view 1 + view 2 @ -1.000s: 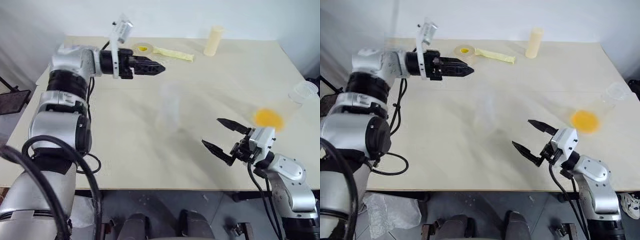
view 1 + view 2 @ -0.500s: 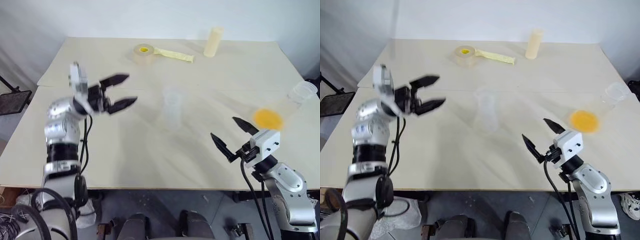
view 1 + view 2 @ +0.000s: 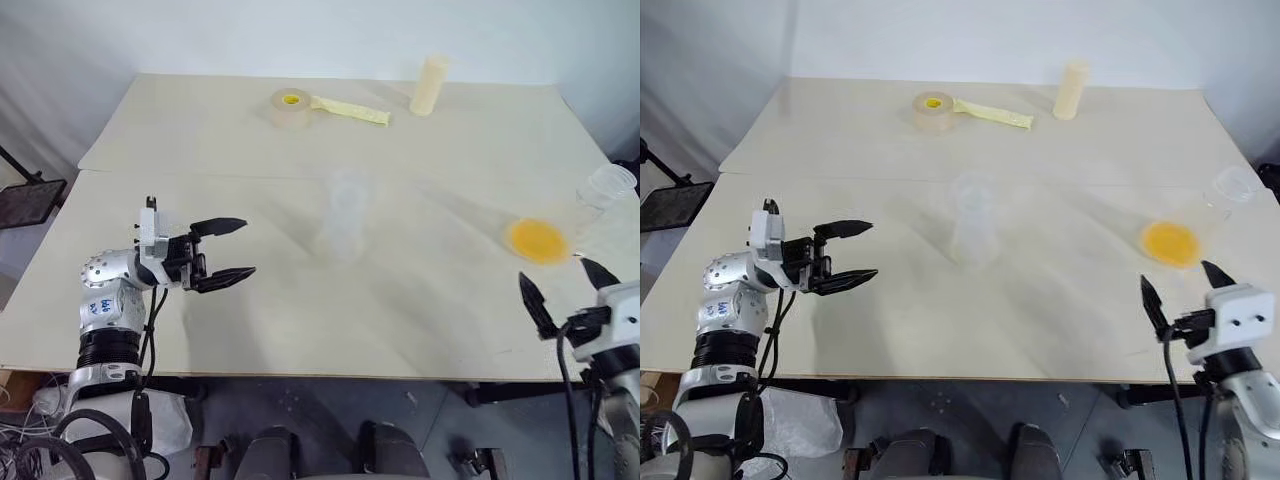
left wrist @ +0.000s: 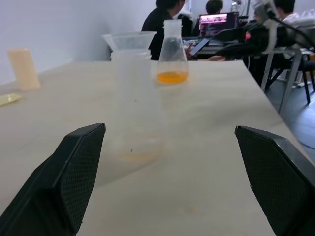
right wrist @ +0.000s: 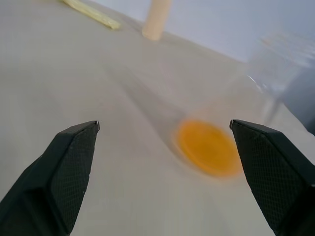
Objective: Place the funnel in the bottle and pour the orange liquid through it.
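The funnel sits in the bottle's opening [image 4: 131,53], so the robot's right gripper should keep going toward the flask with open fingers, and then close around the flask's neck [image 3: 598,194].
The clear bottle [image 3: 343,215] stands mid-table. In the left wrist view a clear funnel [image 4: 129,40] sits in the bottle's [image 4: 135,108] mouth. The orange liquid [image 3: 538,240] pools in the bottom of a clear conical flask [image 3: 600,190] near the right edge; it also shows behind the bottle as an orange band [image 4: 173,77]. My left gripper [image 3: 243,248] hovers open and empty over the table's left front, pointing at the bottle from well short of it. At the front right corner my right gripper [image 3: 553,272] is open and empty, just short of the flask [image 5: 266,73].
A tape roll [image 3: 288,100] with a loose yellow strip [image 3: 350,108] and a cream cylinder [image 3: 428,85] stand along the far edge. The table's right edge [image 3: 590,130] runs close beside the flask. People sit at desks [image 4: 165,19] beyond the table.
My left arm has dropped from over the far left of the table to the left front, and its gripper has rolled. My right gripper has drawn back to the front right corner. Both stayed open.
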Controlling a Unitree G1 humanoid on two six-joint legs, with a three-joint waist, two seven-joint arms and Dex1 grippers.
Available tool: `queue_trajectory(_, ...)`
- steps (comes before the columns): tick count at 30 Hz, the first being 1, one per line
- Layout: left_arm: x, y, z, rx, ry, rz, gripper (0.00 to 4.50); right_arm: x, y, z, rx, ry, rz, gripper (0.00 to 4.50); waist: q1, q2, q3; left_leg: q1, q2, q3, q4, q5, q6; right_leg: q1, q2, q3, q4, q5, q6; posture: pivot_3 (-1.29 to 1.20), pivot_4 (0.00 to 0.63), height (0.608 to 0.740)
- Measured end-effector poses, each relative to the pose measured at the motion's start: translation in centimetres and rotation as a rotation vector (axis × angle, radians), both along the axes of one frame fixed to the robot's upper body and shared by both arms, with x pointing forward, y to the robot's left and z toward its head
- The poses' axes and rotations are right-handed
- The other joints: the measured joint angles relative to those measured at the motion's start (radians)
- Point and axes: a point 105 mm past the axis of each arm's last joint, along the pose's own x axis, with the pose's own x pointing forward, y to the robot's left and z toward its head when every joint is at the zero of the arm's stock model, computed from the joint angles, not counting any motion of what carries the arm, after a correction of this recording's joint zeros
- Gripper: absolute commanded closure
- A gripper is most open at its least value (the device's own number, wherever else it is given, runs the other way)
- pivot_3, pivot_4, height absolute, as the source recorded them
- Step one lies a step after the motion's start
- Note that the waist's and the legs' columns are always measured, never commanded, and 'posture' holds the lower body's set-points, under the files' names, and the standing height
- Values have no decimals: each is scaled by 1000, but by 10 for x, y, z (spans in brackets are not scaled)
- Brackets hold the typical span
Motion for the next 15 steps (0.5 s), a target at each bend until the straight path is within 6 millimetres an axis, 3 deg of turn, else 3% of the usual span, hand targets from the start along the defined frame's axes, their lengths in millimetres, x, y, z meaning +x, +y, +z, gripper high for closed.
queue_trajectory(7,0,14,-2,21,24,38,17,3,-4,6,50,-12,-64,0,1,0,0,1,0,-1,0,0,0,0,0,1,0,0,0,0,150,740)
queue_trajectory(11,-1,14,-2,19,25,37,17,15,-8,17,84,-50,-109,0,0,0,0,1,0,-1,0,0,0,-1,0,1,1,0,0,0,150,740)
queue_trajectory(15,-7,8,-9,17,29,12,17,45,-22,28,144,-85,-157,0,-8,0,0,1,0,-1,0,0,1,-1,-1,2,0,0,0,0,150,740)
